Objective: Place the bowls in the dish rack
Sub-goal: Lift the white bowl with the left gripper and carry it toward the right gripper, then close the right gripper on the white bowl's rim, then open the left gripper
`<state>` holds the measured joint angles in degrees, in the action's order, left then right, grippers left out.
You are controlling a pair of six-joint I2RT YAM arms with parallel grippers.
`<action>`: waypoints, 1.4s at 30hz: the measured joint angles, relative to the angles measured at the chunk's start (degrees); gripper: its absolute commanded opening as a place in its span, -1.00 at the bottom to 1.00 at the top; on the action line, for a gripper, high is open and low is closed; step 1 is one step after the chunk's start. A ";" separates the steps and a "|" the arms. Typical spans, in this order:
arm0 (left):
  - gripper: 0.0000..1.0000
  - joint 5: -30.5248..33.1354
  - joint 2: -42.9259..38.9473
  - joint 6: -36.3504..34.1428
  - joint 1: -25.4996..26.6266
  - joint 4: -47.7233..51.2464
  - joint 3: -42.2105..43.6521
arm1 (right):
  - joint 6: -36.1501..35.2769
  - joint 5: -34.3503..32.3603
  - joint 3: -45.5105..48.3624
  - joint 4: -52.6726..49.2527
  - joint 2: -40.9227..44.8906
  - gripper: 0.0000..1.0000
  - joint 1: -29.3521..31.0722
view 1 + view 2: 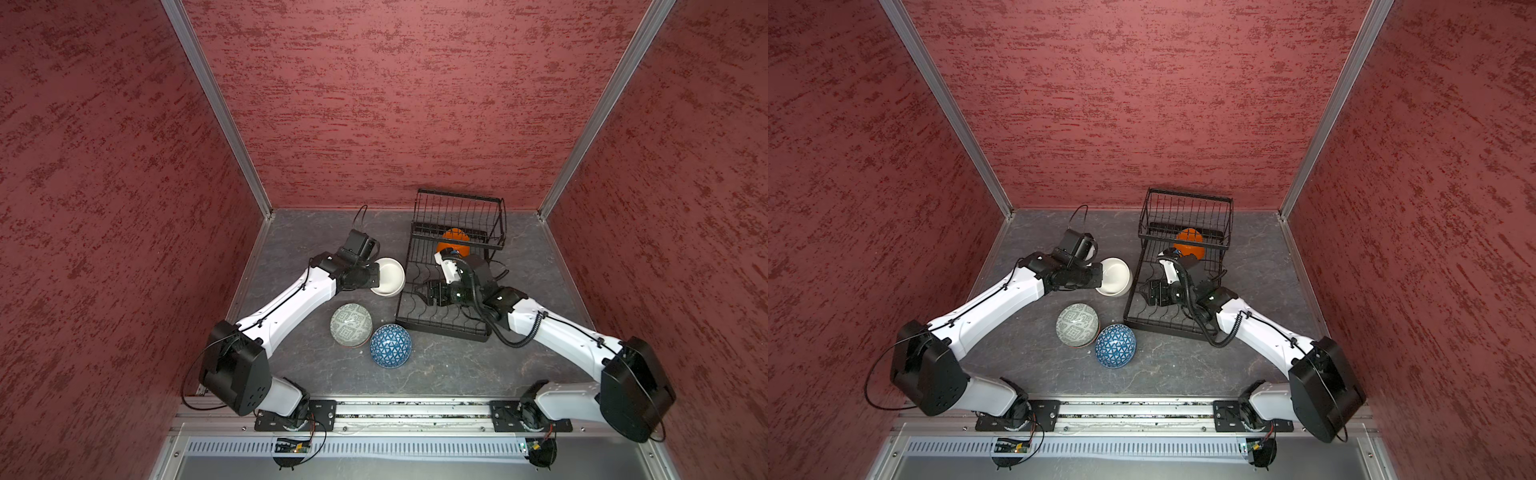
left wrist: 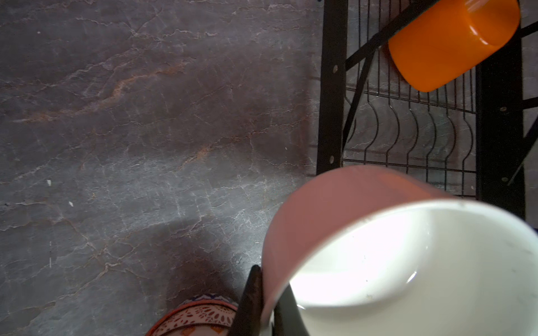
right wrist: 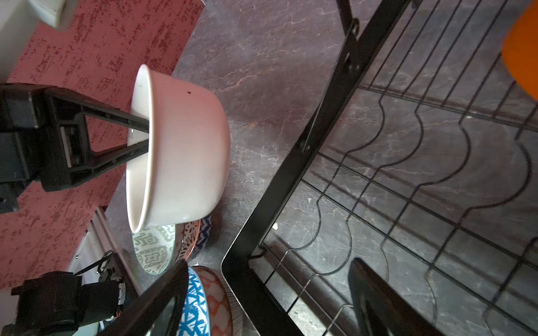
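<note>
The white bowl's free rim (image 1: 402, 277) is facing my open right gripper (image 1: 421, 293), so my left gripper keeps bringing the bowl over until my right gripper closes on that rim.
My left gripper (image 1: 375, 277) (image 2: 269, 305) is shut on the rim of the plain white bowl (image 1: 390, 276) (image 1: 1116, 276) (image 2: 407, 276) (image 3: 186, 151). It holds the bowl tipped on its side, off the floor, just left of the dish rack (image 1: 440, 330) (image 1: 1167, 326) (image 3: 291, 163). An orange bowl (image 1: 456, 242) (image 1: 1188, 242) (image 2: 454, 40) leans in the rack under the upper basket. My right gripper (image 1: 420, 294) (image 1: 1144, 295) (image 3: 270, 296) hangs open over the rack's wavy base near its left rail, with nothing between its fingers.
Two stacks of bowls stand on the dark floor in front of the white bowl. One is topped by a grey-green patterned bowl (image 1: 351, 325) (image 1: 1077, 324) (image 3: 151, 247), the other by a blue triangle-patterned bowl (image 1: 390, 345) (image 1: 1116, 345) (image 3: 192, 305). Red walls enclose the cell.
</note>
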<state>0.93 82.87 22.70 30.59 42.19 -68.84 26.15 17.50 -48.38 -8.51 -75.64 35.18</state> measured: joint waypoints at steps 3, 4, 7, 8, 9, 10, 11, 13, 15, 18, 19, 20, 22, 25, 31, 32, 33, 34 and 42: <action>-1.00 -1.07 -1.42 0.87 0.83 -1.07 0.74 | 0.79 1.07 0.02 -0.02 1.20 0.75 0.04; -1.00 -1.29 -1.75 1.05 1.11 -1.27 0.92 | 1.07 1.36 0.02 -0.02 1.84 0.75 0.07; -1.00 -1.90 -2.43 1.62 2.12 -2.21 1.42 | 2.19 1.66 0.44 0.39 4.33 0.77 0.11; -1.00 -2.05 -2.51 1.90 2.56 -2.43 1.53 | 2.64 1.66 0.81 0.61 5.35 0.77 0.13; -1.00 -2.16 -2.58 2.10 3.02 -2.69 1.64 | 3.15 1.66 1.25 0.92 6.34 0.77 0.13; -1.00 -2.29 -2.71 2.32 3.48 -3.02 1.88 | 3.67 1.64 1.70 1.27 7.17 0.77 0.13; -1.00 -2.51 -2.99 2.49 3.89 -3.48 2.29 | 4.15 1.64 2.14 1.62 7.91 0.77 0.13; -1.00 -3.28 -3.67 2.93 4.35 -4.24 3.34 | 5.20 1.66 2.91 2.16 8.96 0.77 0.13; -1.00 -4.61 -4.37 3.63 4.63 -5.60 4.66 | 6.14 1.66 3.52 2.84 9.55 0.77 0.13; -1.00 -6.38 -4.81 4.72 4.76 -7.50 6.16 | 7.32 1.95 3.61 3.52 9.57 0.75 0.13; -1.00 -6.82 -4.87 4.98 4.79 -8.00 6.49 | 7.78 2.14 3.65 3.96 9.57 0.76 0.13; -1.00 -7.23 -4.90 5.20 4.81 -8.68 6.84 | 8.13 2.47 3.72 4.46 9.57 0.75 0.13; -1.00 -7.87 -4.90 5.68 4.87 -9.60 7.08 | 8.87 3.10 4.02 5.51 9.60 0.75 0.13; -1.00 -8.76 -4.90 6.23 5.01 -11.02 7.10 | 9.94 3.85 4.31 6.45 9.60 0.72 0.13; -1.00 -11.17 -4.90 7.13 5.16 -13.99 7.13 | 11.63 4.81 4.31 8.76 9.57 0.61 0.13; -1.00 -11.52 -4.90 7.30 5.16 -14.38 7.13 | 11.89 4.85 4.33 9.16 9.57 0.57 0.13; -1.00 -11.82 -4.90 7.37 5.16 -14.64 7.13 | 12.09 4.92 4.33 9.51 9.57 0.54 0.13; -1.00 -12.22 -4.90 7.50 5.18 -15.02 7.13 | 12.44 5.03 4.37 9.97 9.57 0.52 0.13; -1.00 -13.55 -4.85 7.96 5.16 -16.68 7.13 | 14.43 5.97 5.49 13.31 8.83 0.35 0.13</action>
<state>-12.62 78.02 30.65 35.75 25.52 -61.71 40.58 23.46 -42.89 4.80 -66.81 35.31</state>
